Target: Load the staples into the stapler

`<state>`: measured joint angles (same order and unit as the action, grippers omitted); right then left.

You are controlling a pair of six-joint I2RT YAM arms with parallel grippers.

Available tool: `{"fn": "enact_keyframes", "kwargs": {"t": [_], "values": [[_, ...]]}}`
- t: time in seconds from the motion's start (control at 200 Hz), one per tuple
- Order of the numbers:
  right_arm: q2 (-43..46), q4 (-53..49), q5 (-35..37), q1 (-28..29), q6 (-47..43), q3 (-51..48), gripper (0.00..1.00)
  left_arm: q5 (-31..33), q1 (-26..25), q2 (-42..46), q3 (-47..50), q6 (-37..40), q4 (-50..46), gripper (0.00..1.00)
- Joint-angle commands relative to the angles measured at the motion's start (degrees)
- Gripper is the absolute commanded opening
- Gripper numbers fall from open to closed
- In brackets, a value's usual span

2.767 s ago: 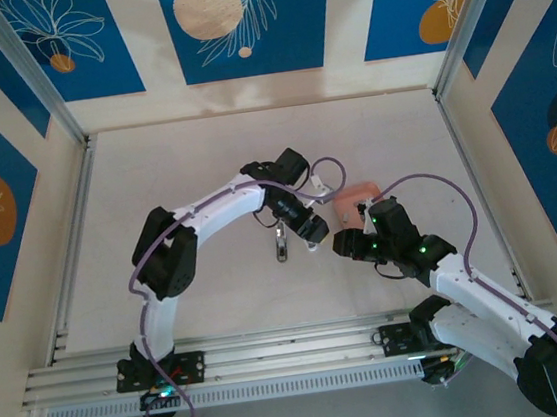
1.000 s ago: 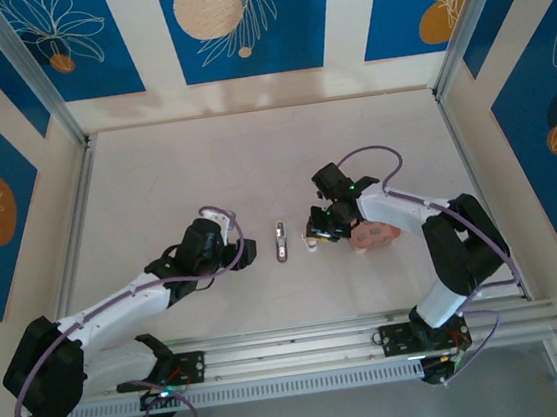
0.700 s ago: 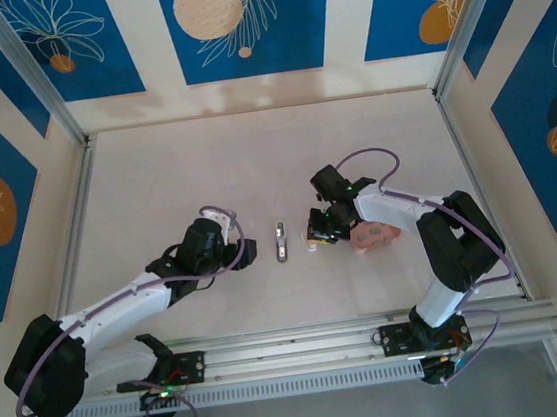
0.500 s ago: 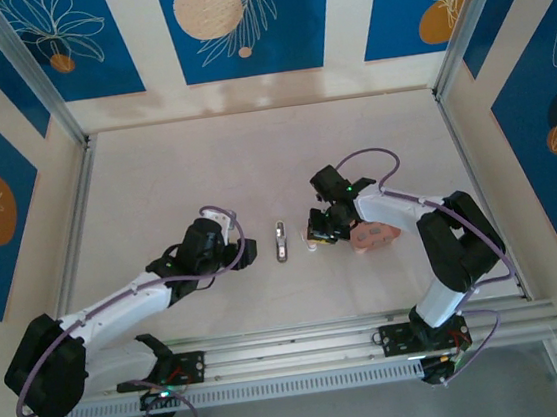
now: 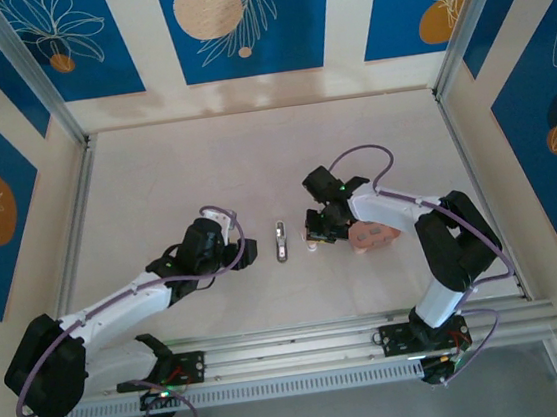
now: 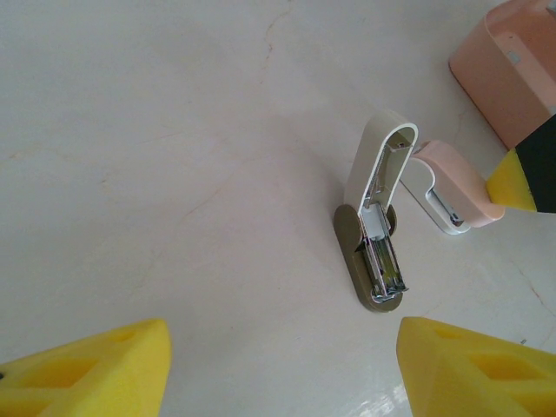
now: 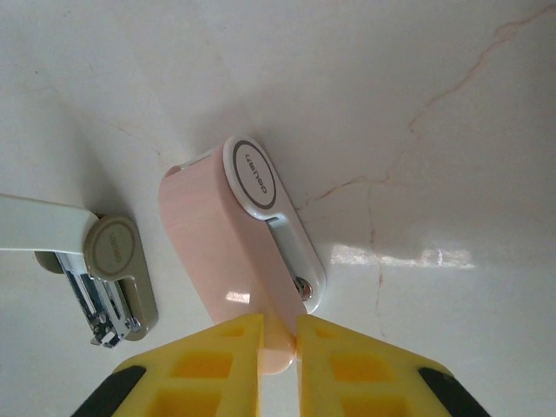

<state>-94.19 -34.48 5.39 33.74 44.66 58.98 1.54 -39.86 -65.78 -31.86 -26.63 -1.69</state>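
My right gripper is at the closed pink stapler, but the staples are in the salmon-pink tray. Next, I pull back and reach into the tray.
The stapler lies at mid-table, hinged open. In the left wrist view its white lid stands up over the olive base, and the silvery staple channel is bare. My left gripper hangs just left of it, open and holding nothing. The pale pink-white mini stapler rests slanted on the table right of the stapler. My right gripper is shut on the mini stapler's near end. The mini stapler stands clear of the stapler's lid. No loose staple sliver can be made out.
A salmon-pink tray sits just right of the right gripper, under its arm; its corner shows in the left wrist view. Aluminium rails run along the near edge. Walls enclose the pale table on three sides.
Since 2.8 s ago the left arm has drawn back from over the stapler to its left side. Over the last second the right gripper edged slightly left while the mini stapler stayed in place.
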Motion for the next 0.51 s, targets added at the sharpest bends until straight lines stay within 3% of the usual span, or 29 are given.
{"fn": "enact_keyframes", "kwargs": {"t": [0.0, 0.24, 0.5], "values": [[1.24, -5.43, 2.55, 1.00, -1.48, 2.41, 0.21, -1.10, 0.62, 1.13, -0.53, 0.62, 0.48, 0.69], [3.16, -6.24, 2.26, 1.00, -2.64, 5.13, 0.23, -1.22, 0.59, 1.27, -1.22, 1.21, -0.31, 0.69], [0.11, -2.15, 0.47, 0.46, -2.40, 1.62, 0.19, -1.49, 0.64, 1.38, -1.72, 1.49, -0.49, 0.69]]}}
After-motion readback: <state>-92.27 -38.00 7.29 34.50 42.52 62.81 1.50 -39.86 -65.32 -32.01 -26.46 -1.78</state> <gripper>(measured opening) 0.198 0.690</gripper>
